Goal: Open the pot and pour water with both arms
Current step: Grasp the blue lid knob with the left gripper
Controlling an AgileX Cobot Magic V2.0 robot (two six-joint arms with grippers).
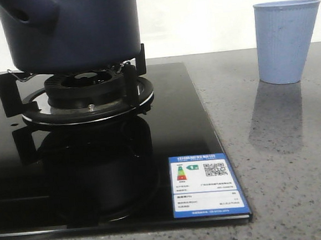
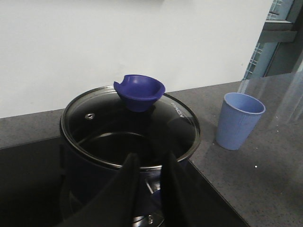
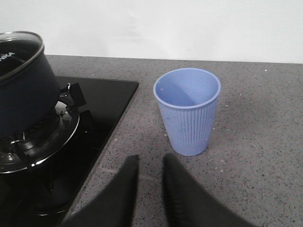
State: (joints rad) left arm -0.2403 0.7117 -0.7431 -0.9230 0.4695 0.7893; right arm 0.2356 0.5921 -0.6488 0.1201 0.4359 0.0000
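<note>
The glass lid (image 2: 113, 140) is over the pot. Next, I raise it by the blue knob (image 2: 139, 92) with my left gripper before my right gripper gets the cup to pour.
The dark navy pot (image 1: 76, 32) stands on the gas burner (image 1: 86, 89), its stubby side handle (image 1: 27, 14) towards the left. In the left wrist view a glass lid (image 2: 99, 123) with a blue cupped knob (image 2: 139, 92) lies on the pot (image 2: 80, 175). My left gripper (image 2: 149, 158) hovers just short of the pot's near rim, fingers apart and empty. My right gripper (image 3: 150, 161) is over the counter, just short of the light blue ribbed cup (image 3: 188, 111), fingers apart and empty. The pot's side (image 3: 23, 90) shows in the right wrist view too. Neither gripper shows in the front view.
The black glass stove top (image 1: 177, 124) carries a blue label sticker (image 1: 207, 186) at its front right corner. The cup (image 1: 288, 40) stands upright on the grey speckled counter (image 1: 288, 188), right of the stove, and also shows in the left wrist view (image 2: 239, 120). A white wall is behind.
</note>
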